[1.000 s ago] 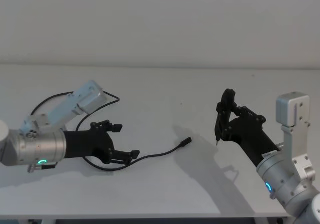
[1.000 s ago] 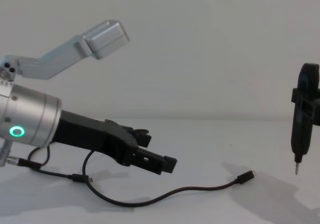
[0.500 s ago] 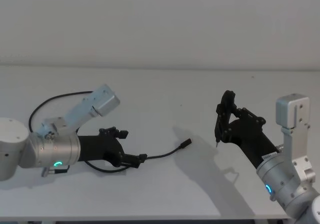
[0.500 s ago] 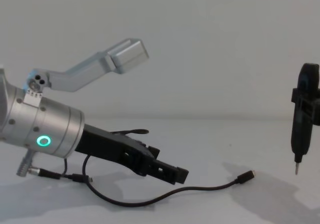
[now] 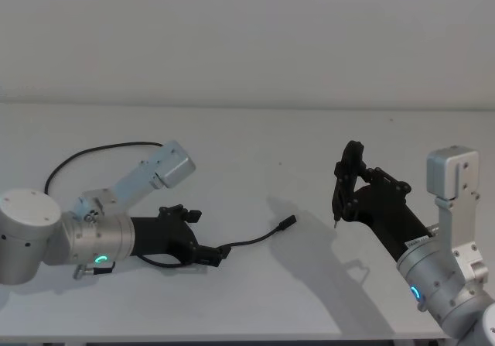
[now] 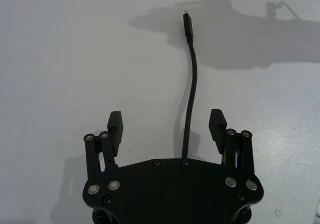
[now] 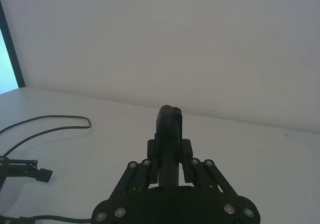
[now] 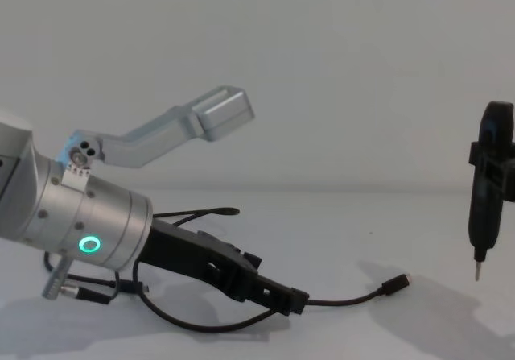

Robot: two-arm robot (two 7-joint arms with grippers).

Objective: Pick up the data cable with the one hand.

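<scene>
The plug (image 8: 394,284) will stick out instead of drooping when I lift the data cable, because only a short, gently curved end (image 8: 346,302) goes past the fingers.
The data cable (image 5: 251,239) lies on the white table, a thin black line ending in a small plug (image 5: 288,222) near the middle. It loops back behind my left arm (image 5: 85,154). My left gripper (image 5: 207,233) is low over the table and open, its two fingers either side of the cable. In the left wrist view the cable (image 6: 192,83) runs straight out between the fingers (image 6: 115,122) of the gripper (image 6: 166,121) without touching them. The chest view has the gripper (image 8: 282,291) just above the cable (image 8: 346,299). My right gripper (image 5: 346,187) hangs at the right, shut on a dark pen-like tool (image 8: 485,207).
The white table (image 5: 247,145) runs back to a plain wall. A short lead with a silver barrel plug (image 8: 76,293) hangs under my left wrist. The tool's metal tip (image 8: 476,273) points down above the table, right of the cable plug (image 8: 396,283).
My left gripper has moved forward and down along the cable, and its fingers now straddle it close to the table. The right arm and its tool have stayed put.
</scene>
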